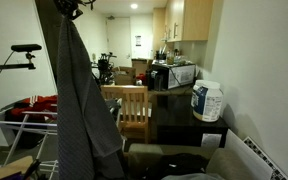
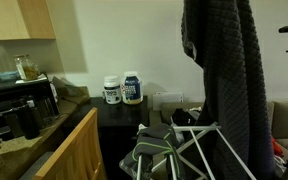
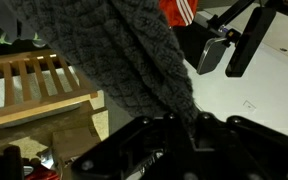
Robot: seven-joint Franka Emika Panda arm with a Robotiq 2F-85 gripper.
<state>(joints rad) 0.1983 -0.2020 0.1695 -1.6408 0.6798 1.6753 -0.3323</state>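
Note:
I should next move my gripper across above the rack's bars [image 2: 192, 129], bringing the towel's held end with it, because the dark grey towel's lower part [image 2: 248, 138] hangs down beside the drying rack.
A dark grey towel [image 1: 79, 100] hangs in a long drape from high up, where my gripper [image 1: 72, 5] pinches its top edge. In an exterior view the same towel [image 2: 222, 70] falls from the top of the frame down past a drying rack. The wrist view shows the fabric [image 3: 134, 50] running down into my gripper [image 3: 187, 118], whose black fingers are shut on a bunched fold of it. The fabric hides the fingertip pads.
A metal drying rack [image 2: 174, 150] stands just beside the towel. A wooden chair [image 1: 129, 105] sits beside it. Two white tubs [image 2: 124, 88] rest on a black table [image 1: 184, 118]. Kitchen appliances [image 1: 172, 74] and a bicycle [image 1: 24, 50] are farther off.

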